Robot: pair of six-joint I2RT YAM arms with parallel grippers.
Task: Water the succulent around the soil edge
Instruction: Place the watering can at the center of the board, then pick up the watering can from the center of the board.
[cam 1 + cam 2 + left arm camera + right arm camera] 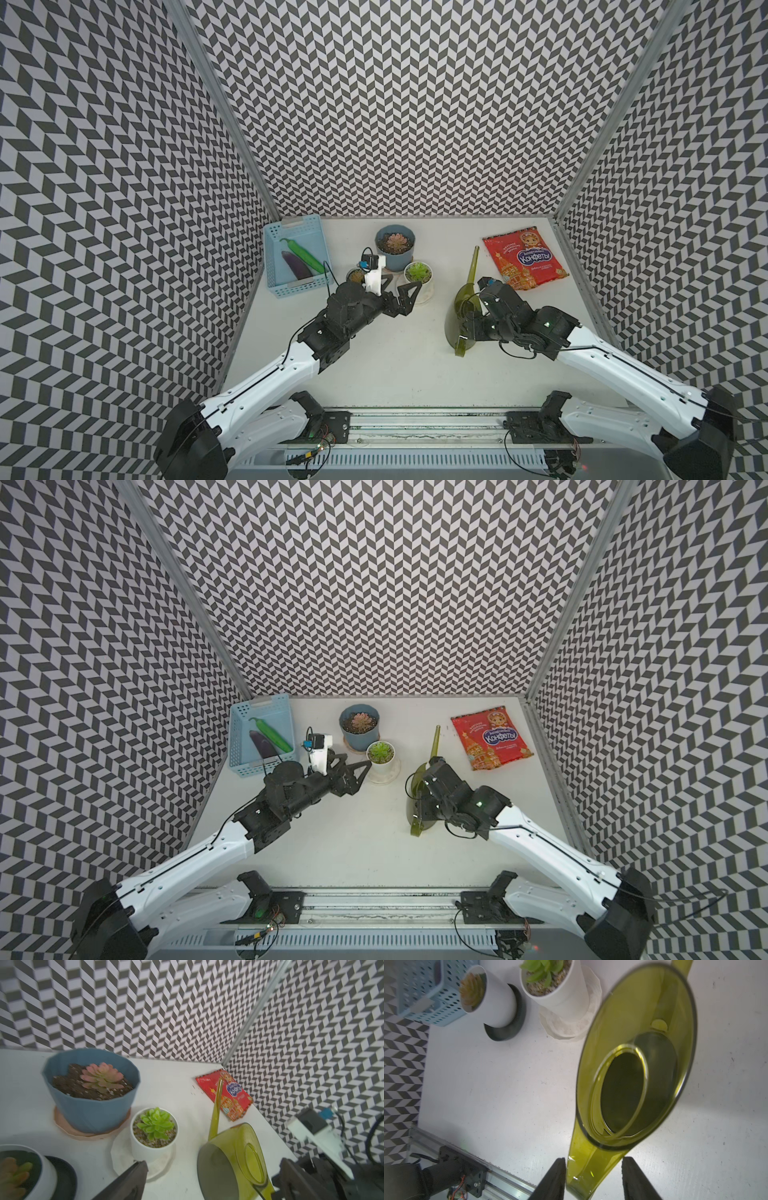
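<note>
The potted succulents (417,273) stand on my left gripper's side, so my right gripper should back off the watering can's handle (461,348) and my left gripper should take it.
Three potted succulents stand at the back: a pink one in a blue pot (395,246), a green one in a white pot (418,275) and a small orange-green one (472,989) on a dark saucer. A translucent green watering can (461,309) stands on the table to their right, spout pointing to the back wall. My right gripper (593,1160) straddles its handle, jaws open, one finger touching it and a gap at the other. My left gripper (401,283) hangs open and holds nothing, one fingertip (137,1169) beside the white pot's saucer.
A light blue basket (274,266) at the back left holds a green pepper and an eggplant. A red candy bag (524,257) lies flat at the back right. Patterned walls close in three sides of the white table (395,365).
</note>
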